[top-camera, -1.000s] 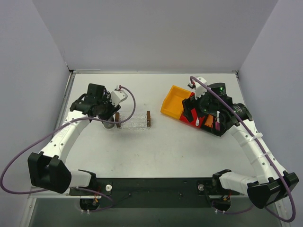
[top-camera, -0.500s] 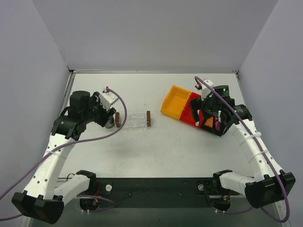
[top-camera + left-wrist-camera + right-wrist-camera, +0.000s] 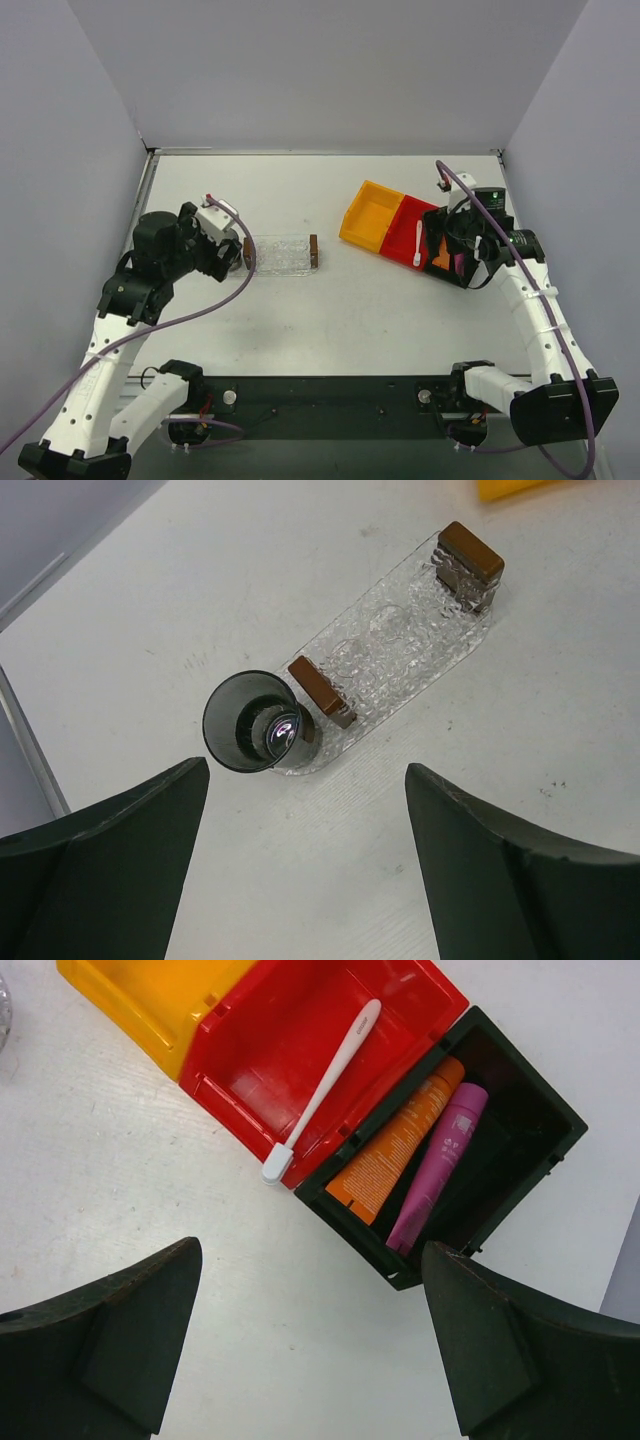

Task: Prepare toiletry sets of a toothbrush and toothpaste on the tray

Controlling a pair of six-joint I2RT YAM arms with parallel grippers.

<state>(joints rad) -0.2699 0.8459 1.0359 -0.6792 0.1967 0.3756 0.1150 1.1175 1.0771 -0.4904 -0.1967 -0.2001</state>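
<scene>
The pink tube is clear of the orange tube and the side of the black bin. My right gripper should keep going down until its fingers are on both sides of the pink tube.
The clear tray with a brown block at each end lies left of centre; it also shows in the left wrist view. The white toothbrush lies in the red bin, its head over the front rim. The orange tube and the pink tube lie side by side in the black bin. My left gripper is open and empty, left of the tray. My right gripper is open and empty, above the table in front of the black bin.
A dark glass cup stands upright on the tray's left end, touching the brown block. An empty orange bin adjoins the red bin on its left. Grey walls enclose the table on three sides.
My left arm has drawn back to the left, away from the cup and tray. My right arm has drawn back to the right, uncovering the toothbrush.
</scene>
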